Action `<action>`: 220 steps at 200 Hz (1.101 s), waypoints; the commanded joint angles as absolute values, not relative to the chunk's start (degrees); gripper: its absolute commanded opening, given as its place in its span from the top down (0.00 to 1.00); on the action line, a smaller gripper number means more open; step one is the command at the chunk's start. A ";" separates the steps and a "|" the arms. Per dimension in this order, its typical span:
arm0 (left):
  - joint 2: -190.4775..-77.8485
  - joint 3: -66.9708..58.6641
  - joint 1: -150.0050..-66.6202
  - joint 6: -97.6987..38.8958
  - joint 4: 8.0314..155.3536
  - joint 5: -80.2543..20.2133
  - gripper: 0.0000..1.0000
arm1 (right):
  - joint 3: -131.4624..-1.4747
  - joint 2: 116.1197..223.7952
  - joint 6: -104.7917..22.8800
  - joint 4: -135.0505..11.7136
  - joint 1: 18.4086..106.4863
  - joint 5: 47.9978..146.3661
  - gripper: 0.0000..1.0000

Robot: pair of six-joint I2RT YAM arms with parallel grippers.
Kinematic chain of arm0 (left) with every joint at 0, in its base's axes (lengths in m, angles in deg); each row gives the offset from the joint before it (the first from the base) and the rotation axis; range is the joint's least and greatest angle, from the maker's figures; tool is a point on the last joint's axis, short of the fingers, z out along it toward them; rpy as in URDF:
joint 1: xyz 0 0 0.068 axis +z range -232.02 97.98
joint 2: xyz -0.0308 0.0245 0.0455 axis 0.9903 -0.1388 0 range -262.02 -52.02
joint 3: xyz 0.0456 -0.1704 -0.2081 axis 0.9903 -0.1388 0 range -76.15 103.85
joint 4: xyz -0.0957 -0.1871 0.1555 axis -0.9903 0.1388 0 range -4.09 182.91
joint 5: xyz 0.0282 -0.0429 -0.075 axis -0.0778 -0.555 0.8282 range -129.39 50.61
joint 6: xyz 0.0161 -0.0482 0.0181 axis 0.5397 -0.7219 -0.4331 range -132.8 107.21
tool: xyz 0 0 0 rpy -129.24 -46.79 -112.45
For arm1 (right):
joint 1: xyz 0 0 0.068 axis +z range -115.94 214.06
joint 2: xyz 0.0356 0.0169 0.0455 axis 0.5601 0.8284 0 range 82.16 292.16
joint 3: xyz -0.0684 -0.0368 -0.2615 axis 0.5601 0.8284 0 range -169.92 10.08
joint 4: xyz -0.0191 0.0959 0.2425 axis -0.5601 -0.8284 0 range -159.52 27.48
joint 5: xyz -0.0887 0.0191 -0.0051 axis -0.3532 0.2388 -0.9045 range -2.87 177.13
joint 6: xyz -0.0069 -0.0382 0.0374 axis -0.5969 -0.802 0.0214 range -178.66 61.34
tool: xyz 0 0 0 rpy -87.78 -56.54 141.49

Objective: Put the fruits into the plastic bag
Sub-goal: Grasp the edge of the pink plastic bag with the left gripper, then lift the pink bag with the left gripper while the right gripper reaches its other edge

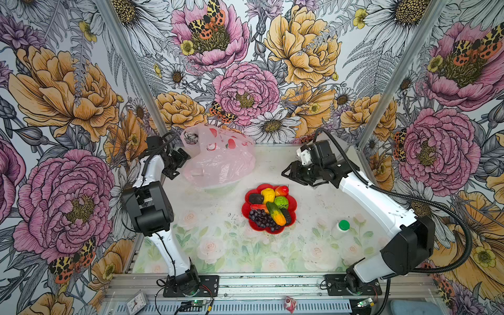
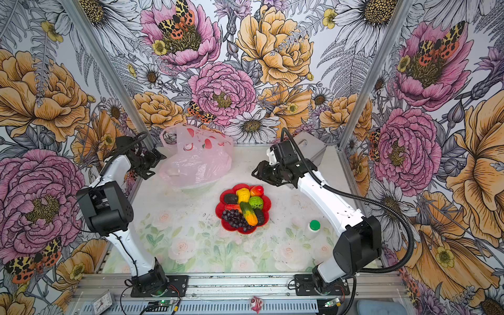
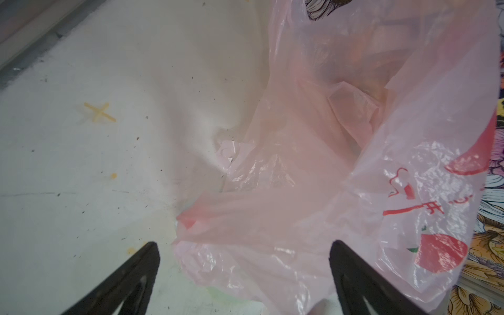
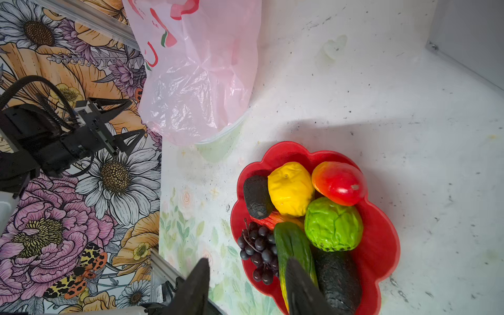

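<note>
My left gripper is open at the plastic bag's edge away from the plate, so it should grab the bag's side nearer the plate (image 1: 246, 167) and lift that side up.
The fruits lie heaped on a red flower-shaped plate (image 1: 294, 202) at mid table: a yellow lumpy fruit (image 1: 268, 195), a red-orange fruit (image 4: 338, 182), a green bumpy ball (image 4: 333, 224), dark avocados (image 4: 256, 197), a green-orange mango (image 1: 276, 213) and a grape bunch (image 1: 261, 218). The pale pink plastic bag (image 1: 218, 161) slumps at the back left. My left gripper (image 3: 244, 245) is open, its fingers straddling a fold of the bag's near edge. My right gripper (image 4: 248, 261) hovers open and empty behind the plate's right side.
A white bottle with a green cap (image 1: 342, 228) stands front right of the plate. A silver metal case (image 2: 313, 150) sits at the back right behind the right arm. Flowered walls close in the table on three sides.
</note>
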State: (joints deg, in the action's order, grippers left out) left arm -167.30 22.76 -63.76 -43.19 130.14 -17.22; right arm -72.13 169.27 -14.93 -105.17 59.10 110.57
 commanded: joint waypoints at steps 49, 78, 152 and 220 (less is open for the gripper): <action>-166.78 21.50 -69.59 -40.56 129.15 -11.24 0.01 | -72.38 166.94 -14.28 -104.71 56.76 112.21 0.53; -161.44 15.56 -69.97 -40.31 129.15 -11.90 0.01 | -71.13 166.53 -15.13 -104.62 56.39 112.85 0.52; -147.47 1.98 -85.77 -41.87 127.93 -15.96 0.06 | -68.52 163.82 -16.29 -104.53 56.39 112.90 0.53; -142.91 0.88 -101.13 -49.61 124.94 -17.82 0.08 | -68.58 163.67 -17.65 -104.62 59.96 111.48 0.52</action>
State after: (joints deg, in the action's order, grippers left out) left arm -145.69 0.23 -100.24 -46.84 126.97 -15.84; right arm -67.67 163.19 -15.72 -105.11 57.27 112.23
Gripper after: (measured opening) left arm 0.917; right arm 0.475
